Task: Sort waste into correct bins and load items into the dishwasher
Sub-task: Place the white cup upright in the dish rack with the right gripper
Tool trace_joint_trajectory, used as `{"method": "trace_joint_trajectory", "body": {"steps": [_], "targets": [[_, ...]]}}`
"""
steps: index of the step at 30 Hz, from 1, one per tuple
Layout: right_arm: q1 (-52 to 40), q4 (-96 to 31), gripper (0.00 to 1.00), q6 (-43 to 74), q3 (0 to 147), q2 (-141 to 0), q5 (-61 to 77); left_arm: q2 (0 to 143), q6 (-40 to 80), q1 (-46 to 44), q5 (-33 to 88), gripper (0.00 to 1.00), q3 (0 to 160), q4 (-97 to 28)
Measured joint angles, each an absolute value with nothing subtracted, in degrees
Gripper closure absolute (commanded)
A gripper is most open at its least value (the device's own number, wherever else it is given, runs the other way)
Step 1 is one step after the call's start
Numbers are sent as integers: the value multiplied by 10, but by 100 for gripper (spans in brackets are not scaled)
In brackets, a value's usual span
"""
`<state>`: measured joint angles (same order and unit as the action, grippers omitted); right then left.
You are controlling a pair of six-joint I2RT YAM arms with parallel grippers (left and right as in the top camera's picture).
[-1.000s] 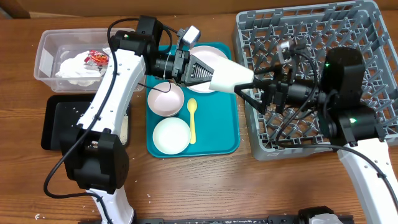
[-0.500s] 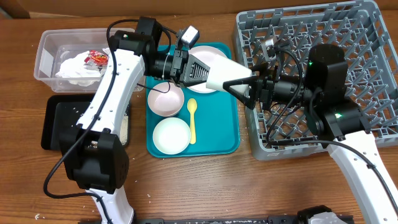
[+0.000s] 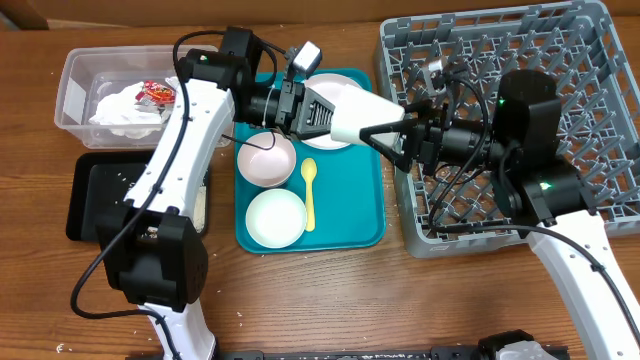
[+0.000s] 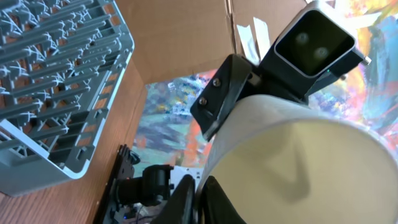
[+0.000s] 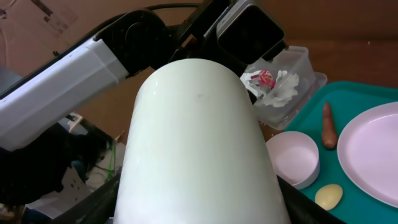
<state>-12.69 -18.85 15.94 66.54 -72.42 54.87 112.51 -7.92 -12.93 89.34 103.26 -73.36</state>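
Note:
My left gripper is closed on the white cup's rim (image 3: 338,113) and my right gripper already holds its other end (image 3: 388,117), so my left gripper should open before the dish rack is loaded.
A white cup (image 3: 365,118) hangs sideways in the air over the teal tray (image 3: 365,215). My left gripper (image 3: 315,110) is shut on its rim, as the left wrist view (image 4: 198,199) shows. My right gripper (image 3: 395,138) is shut, one finger on each side of the cup's (image 5: 199,137) other end (image 5: 199,202). On the tray lie a white plate (image 3: 335,92), two bowls (image 3: 265,160) (image 3: 275,217), a yellow spoon (image 3: 309,190) and an orange stick (image 5: 328,124). The grey dish rack (image 3: 560,40) stands at the right.
A clear tub (image 3: 75,90) at the back left holds white napkins (image 3: 125,108) and a red wrapper (image 3: 155,92). A black tray (image 3: 80,200) lies in front of it. My right arm reaches over the rack's left part.
My right gripper moved left from the rack's edge, and its fingers came round the free end of the cup. My left gripper has held the cup still.

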Motion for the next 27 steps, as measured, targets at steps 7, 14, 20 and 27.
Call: {"method": "trace_joint_trajectory", "body": {"steps": [7, 14, 20, 27], "targets": [[-79, -249, 44, 156, 665, -696, 527, 1125, -79, -142, 878, 83, 1033, -733], [-57, -386, 43, 153, 665, -657, 383, 1125, -79, -136, 826, 82, 1033, -723], [-57, -543, 43, 175, 666, -644, 165, 1125, -75, -123, 704, 81, 1033, -717], [-56, -668, 43, 227, 666, -679, -10, 1125, -44, -123, 498, 76, 1033, -716]]}}
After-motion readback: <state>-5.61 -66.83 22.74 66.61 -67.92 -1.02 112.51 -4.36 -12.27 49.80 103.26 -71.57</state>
